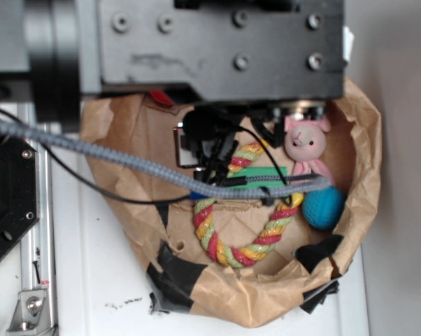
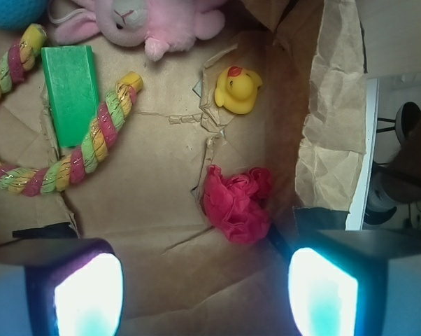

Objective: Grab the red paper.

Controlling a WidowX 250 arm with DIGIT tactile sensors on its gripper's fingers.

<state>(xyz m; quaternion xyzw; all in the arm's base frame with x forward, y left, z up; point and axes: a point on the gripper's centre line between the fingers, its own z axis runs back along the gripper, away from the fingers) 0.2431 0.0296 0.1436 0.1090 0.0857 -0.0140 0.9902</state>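
Observation:
The red paper (image 2: 237, 207) is gathered into a compact lump by tight folds (image 2: 248, 185), so it will stay bunched up as one wad when I lift it.
The red paper (image 2: 237, 203) is a crumpled bright red wad on the brown paper floor, close to the bag's right wall (image 2: 333, 119) in the wrist view. My gripper (image 2: 207, 294) hangs above the floor, open, with nothing between its two glowing pads (image 2: 88, 294). The wad lies ahead of the gap, nearer the right pad and apart from it. From the exterior, the arm hides nearly all of it; only a red sliver of the paper (image 1: 160, 98) shows at the arm's lower edge.
A yellow rubber duck (image 2: 237, 89) sits beyond the wad. A pink plush bunny (image 2: 144, 21), a green block (image 2: 70, 94), a red-yellow-green rope ring (image 2: 91, 143) and a blue ball (image 1: 324, 206) lie in the taped brown paper bag (image 1: 259, 304).

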